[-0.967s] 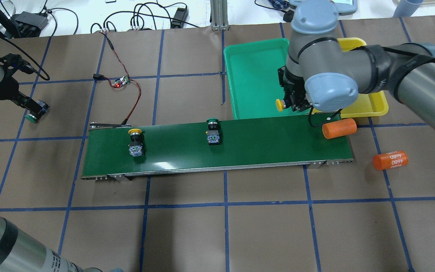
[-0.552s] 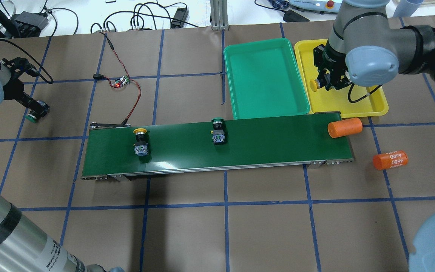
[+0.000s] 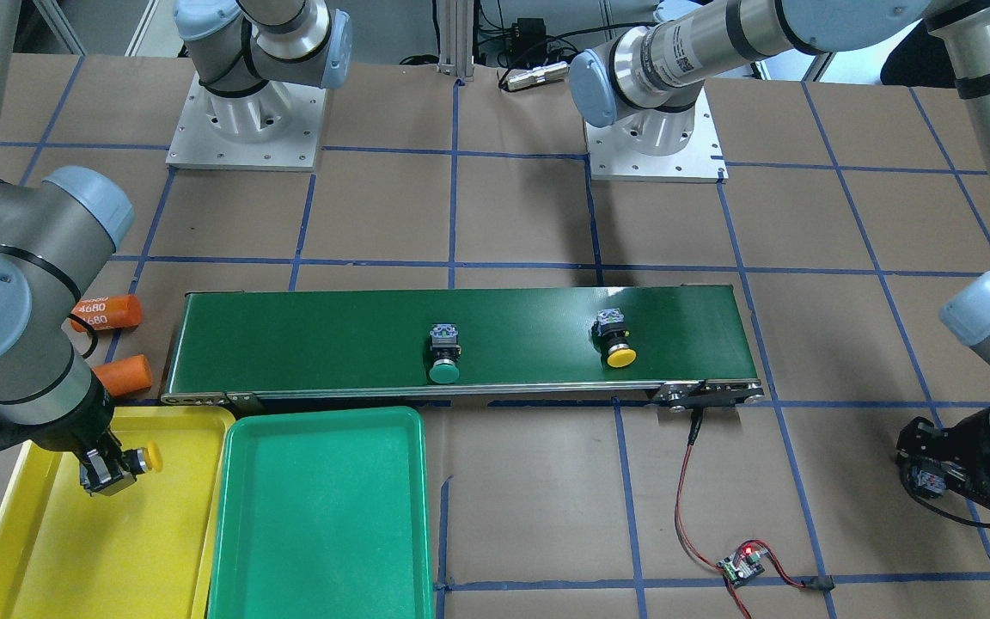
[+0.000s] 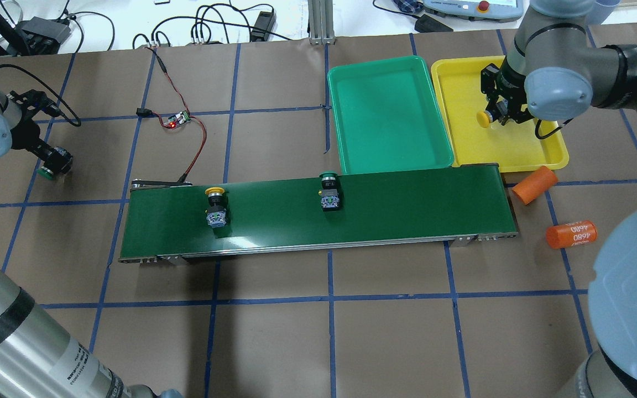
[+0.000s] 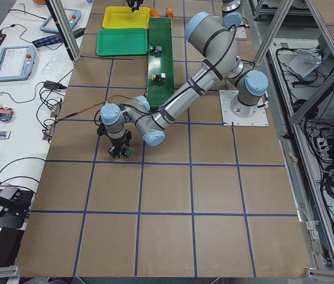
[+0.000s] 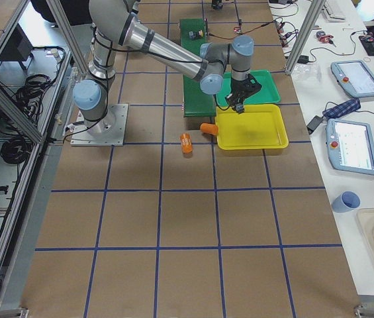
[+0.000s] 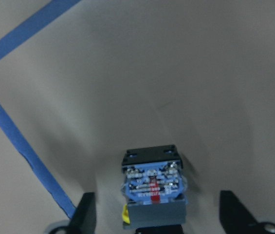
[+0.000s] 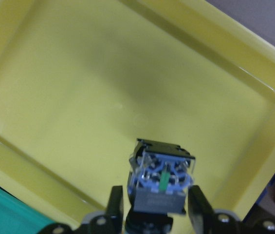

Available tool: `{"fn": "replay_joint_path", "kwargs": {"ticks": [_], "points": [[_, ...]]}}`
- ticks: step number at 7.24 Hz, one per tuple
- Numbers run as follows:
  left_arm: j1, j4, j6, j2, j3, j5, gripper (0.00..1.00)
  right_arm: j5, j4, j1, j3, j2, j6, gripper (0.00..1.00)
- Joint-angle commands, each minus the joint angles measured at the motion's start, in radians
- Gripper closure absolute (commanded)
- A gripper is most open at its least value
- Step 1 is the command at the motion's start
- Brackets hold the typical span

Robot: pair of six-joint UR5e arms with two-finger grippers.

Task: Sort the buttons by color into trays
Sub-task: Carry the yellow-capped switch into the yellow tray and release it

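My left gripper is still open around the green button (image 3: 931, 481), and a wired drive (image 3: 705, 394) is at the end of the conveyor belt. The belt will move the button toward the trays once I pick it up and put it down there.
My right gripper (image 4: 500, 113) is shut on a yellow-capped button (image 4: 483, 118) and holds it just above the floor of the yellow tray (image 4: 523, 149). The right wrist view shows the button's body (image 8: 161, 183) between both fingers, over the tray (image 8: 79, 97). The green tray (image 4: 390, 110) lies beside it and holds nothing. A yellow button (image 4: 215, 207) and a green button (image 4: 329, 193) lie on the conveyor belt (image 4: 407, 204). My left gripper (image 4: 56, 160) is open at the far left around a green button (image 4: 47, 172). In the left wrist view its fingers stand apart from the body (image 7: 153, 183).
Two orange cylinders lie off the belt's right end, one (image 4: 534, 185) by the yellow tray's corner and one (image 4: 571, 234) nearer me. A small circuit board (image 4: 177, 119) with red and black wires runs to the belt's left end. Cables lie along the far edge.
My right gripper carried the yellow button from the green tray's edge over the yellow tray. Both belt buttons moved right. The orange cylinder by the yellow tray's corner rolled right, off the belt end. The left gripper moved down and slightly right around the green button.
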Motion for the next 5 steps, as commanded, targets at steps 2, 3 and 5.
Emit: {"fn": "replay_joint_path", "kwargs": {"ticks": [2,3,5], "points": [[-0.01,-0.186,-0.061,0.055,0.019,0.0,1.0,0.011,0.059,-0.003,0.016,-0.044,-0.114,0.0],[-0.023,-0.247,-0.125,0.119,0.001,-0.005,1.0,0.042,0.152,0.012,0.02,-0.111,-0.171,0.0],[-0.117,-0.323,-0.28,0.269,-0.1,-0.055,1.0,0.111,0.264,0.121,0.02,-0.198,-0.273,0.0]]}}
